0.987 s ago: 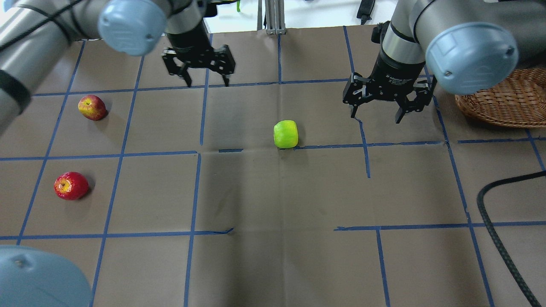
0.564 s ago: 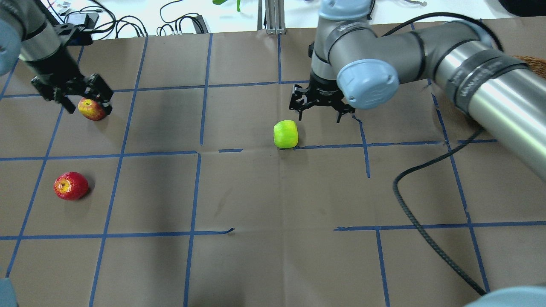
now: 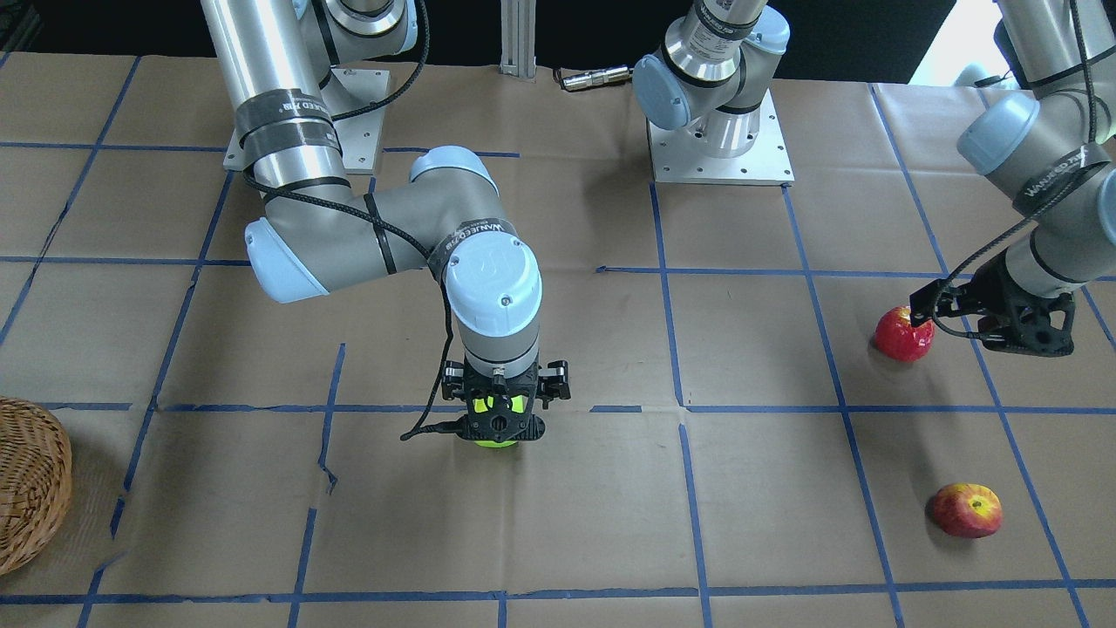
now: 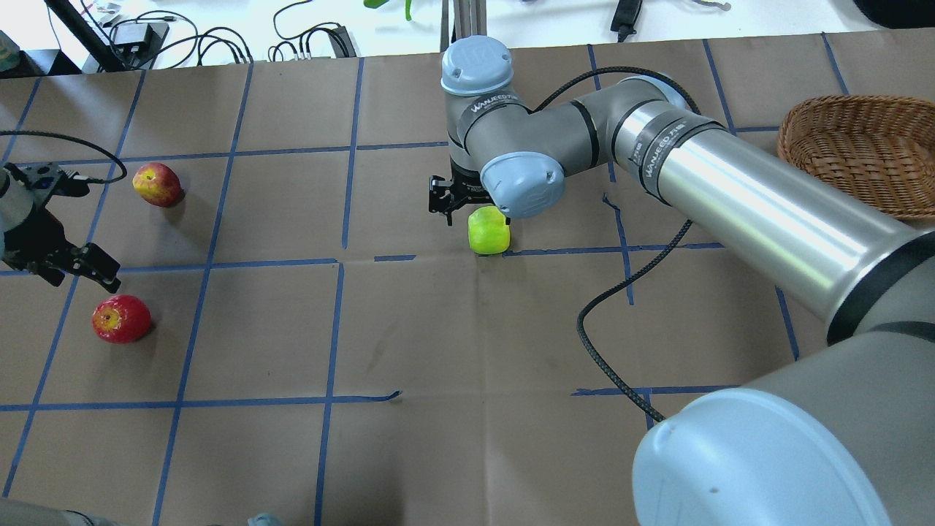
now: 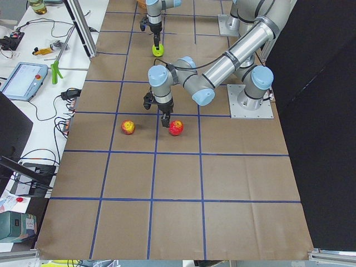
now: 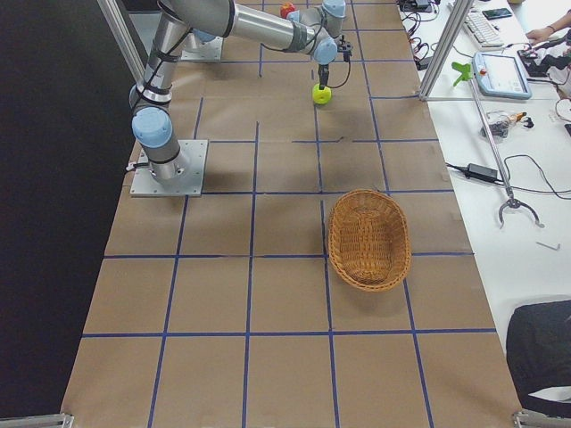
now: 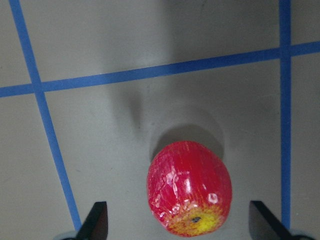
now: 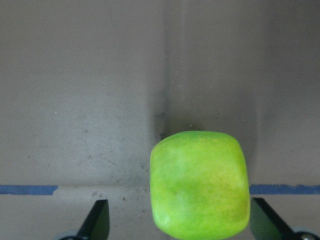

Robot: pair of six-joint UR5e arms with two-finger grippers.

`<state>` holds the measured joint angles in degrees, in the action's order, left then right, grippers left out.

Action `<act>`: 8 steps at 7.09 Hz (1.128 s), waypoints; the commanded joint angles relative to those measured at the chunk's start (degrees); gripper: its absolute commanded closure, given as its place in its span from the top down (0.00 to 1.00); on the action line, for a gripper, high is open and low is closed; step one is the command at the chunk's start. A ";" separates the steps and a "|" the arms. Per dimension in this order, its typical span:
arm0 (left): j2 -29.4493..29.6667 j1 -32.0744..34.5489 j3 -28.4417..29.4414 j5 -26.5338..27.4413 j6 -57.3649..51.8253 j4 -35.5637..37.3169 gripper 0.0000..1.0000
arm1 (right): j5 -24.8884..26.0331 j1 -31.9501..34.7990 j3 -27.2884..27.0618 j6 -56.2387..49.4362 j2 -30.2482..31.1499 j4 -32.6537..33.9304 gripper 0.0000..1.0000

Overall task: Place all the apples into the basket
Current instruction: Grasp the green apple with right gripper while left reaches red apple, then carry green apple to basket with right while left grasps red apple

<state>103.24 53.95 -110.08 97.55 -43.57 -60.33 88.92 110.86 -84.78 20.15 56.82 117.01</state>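
The solid red apple is far from the wicker basket. My left gripper should put it down near the middle of the table so my right gripper can take it.
The yellow-green apple (image 4: 489, 231) lies near the table's middle. My right gripper (image 3: 497, 426) is open and straddles it from above; in the right wrist view the apple (image 8: 200, 184) sits between the two fingertips (image 8: 97, 219). The solid red apple (image 4: 120, 318) lies at the left. My left gripper (image 4: 80, 276) is open and hovers just over it, the apple (image 7: 190, 187) showing between its fingertips (image 7: 96, 220). The red apple with yellow patches (image 4: 156, 183) lies alone, farther from the robot. The wicker basket (image 4: 862, 150) stands at the far right with no apple in it.
The right arm's black cable (image 4: 621, 292) loops over the table right of the green apple. The right arm's long link (image 4: 730, 197) crosses between the green apple and the basket. Blue tape lines grid the brown paper.
My left gripper has moved left and toward the robot, over the solid red apple. My right gripper has moved left and come down around the green apple. No apple has moved.
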 commanded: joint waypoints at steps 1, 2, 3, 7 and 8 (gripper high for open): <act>0.47 -0.87 -3.74 -0.17 -0.55 4.43 0.99 | 5.45 -0.12 -0.12 -5.44 -1.54 2.08 0.97; 0.65 -0.95 -4.61 -0.17 -0.64 4.52 0.99 | 4.95 -0.12 -0.29 -5.30 -1.98 2.52 0.85; 0.74 -1.04 -5.49 -0.17 -0.81 4.52 0.99 | 4.77 -0.12 -0.21 -5.12 -2.68 2.61 0.44; 4.75 -1.04 -5.50 0.01 -5.27 12.19 0.98 | 0.13 -11.13 0.85 -11.48 3.61 -1.40 0.10; 5.91 -0.87 -5.15 0.01 -5.91 14.51 0.83 | 0.46 -17.90 0.93 -19.98 6.34 -5.26 0.10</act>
<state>107.32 52.94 -115.50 97.50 -47.95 -49.69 89.98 100.74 -83.93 8.70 59.71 115.81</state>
